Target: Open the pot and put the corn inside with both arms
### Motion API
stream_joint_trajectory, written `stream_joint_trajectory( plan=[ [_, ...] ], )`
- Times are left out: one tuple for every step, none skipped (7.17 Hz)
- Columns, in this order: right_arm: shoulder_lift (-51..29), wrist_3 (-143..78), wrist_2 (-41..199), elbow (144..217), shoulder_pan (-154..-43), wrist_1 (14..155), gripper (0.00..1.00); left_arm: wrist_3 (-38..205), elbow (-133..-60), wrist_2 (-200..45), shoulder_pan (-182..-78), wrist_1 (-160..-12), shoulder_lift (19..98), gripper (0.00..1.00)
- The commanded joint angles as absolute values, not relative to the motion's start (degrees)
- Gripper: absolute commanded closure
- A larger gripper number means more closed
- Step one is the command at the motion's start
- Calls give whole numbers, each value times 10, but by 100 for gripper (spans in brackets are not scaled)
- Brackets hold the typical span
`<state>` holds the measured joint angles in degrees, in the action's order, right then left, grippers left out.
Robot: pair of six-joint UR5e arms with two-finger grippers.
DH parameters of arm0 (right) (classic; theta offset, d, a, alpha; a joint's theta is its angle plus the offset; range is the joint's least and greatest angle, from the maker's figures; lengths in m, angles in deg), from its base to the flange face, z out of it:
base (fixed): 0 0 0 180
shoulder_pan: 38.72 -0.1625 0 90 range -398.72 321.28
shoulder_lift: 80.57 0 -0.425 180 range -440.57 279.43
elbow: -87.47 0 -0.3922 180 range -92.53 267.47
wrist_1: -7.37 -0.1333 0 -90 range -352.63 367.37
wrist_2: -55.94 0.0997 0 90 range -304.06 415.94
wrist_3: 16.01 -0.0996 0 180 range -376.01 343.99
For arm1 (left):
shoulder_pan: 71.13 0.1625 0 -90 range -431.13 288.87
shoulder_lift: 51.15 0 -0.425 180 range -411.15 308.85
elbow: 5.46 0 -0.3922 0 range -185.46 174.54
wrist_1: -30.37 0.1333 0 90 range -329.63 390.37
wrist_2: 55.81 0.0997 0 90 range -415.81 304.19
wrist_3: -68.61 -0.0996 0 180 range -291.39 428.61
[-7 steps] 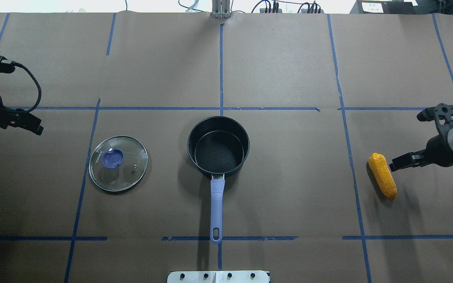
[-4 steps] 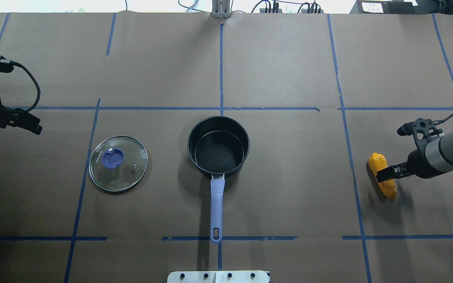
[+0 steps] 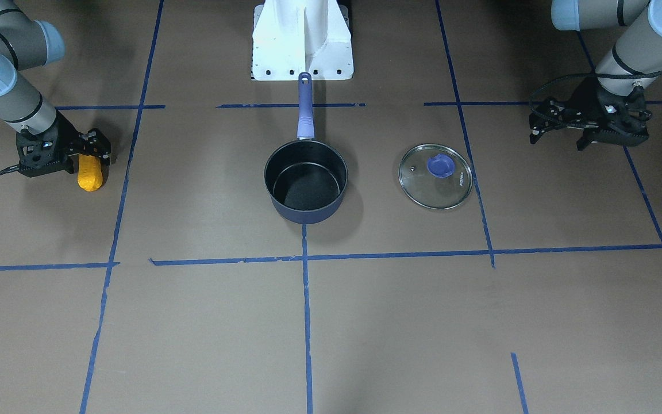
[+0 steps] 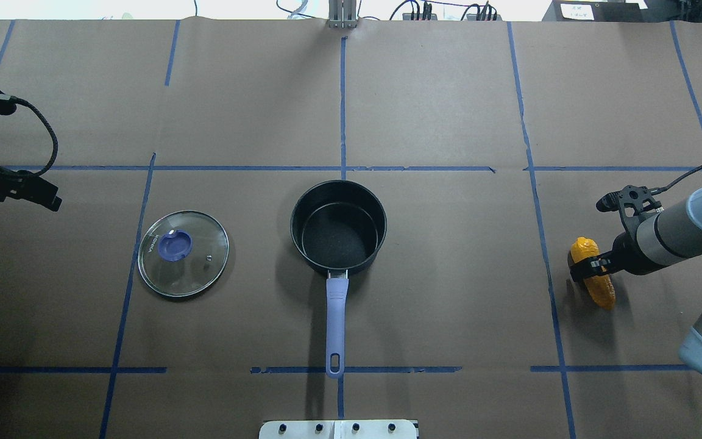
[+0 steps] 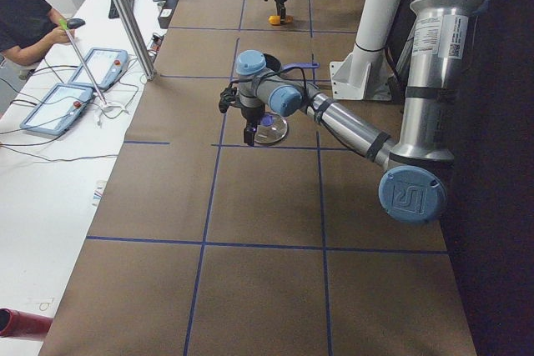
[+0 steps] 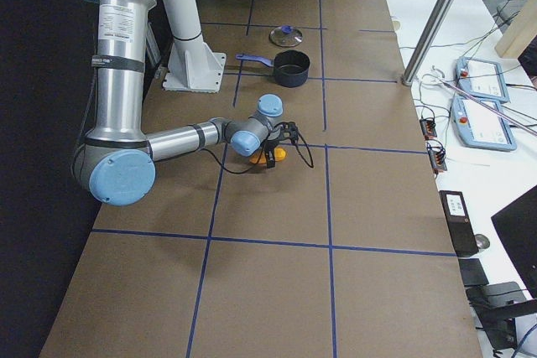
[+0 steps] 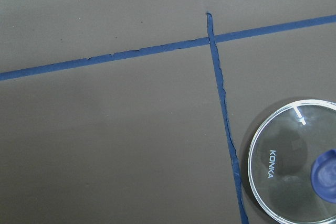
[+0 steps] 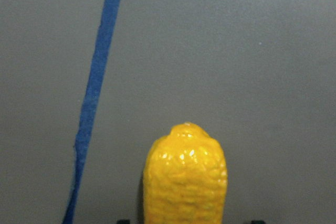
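Note:
My gripper will lower the stubby corn (image 3: 90,172) into the pot, and the corn will fit inside whole because the pot's wide opening (image 3: 306,175) looks roomy enough for it.
The dark navy pot (image 4: 295,227) stands open mid-table, its purple-blue handle (image 4: 336,317) pointing toward the robot base; it also shows in the front view (image 3: 307,215). The orange-yellow corn (image 4: 599,291) lies on the table at the right, also in the front view (image 3: 89,177) and the right wrist view (image 8: 185,182). My right gripper (image 4: 588,267) is low over the corn, open, with one finger on each side of the cob. My left gripper (image 4: 43,195) hovers open and empty at the far left, beyond the lid.
The round glass lid (image 4: 183,253) with a blue knob lies flat on the table left of the pot, also in the left wrist view (image 7: 291,156). Blue tape lines cross the brown table cover. The white robot base plate (image 3: 302,52) sits behind the pot handle.
My right gripper has moved left and down onto the corn, from beside it to straddling it. My left gripper has drifted slightly left. The pot, lid and corn have not moved.

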<state>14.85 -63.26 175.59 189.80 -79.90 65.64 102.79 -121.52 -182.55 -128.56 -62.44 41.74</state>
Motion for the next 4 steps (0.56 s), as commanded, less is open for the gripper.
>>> stream_joint_trajectory(
  plan=[
    [149,-631,1760,1900,-800,656,100,1028,-1216,-1825,-1285,-624,417,1],
    [146,-634,1763,1922,-800,659,100,1028,-1216,-1824,-1285,-625,417,1],
    [142,-638,1763,1953,-799,668,100,1029,-1216,-1826,-1286,-625,417,1],
    [108,-683,1764,1981,-797,695,100,1029,-1216,-1826,-1286,-625,417,1]
  ],
)
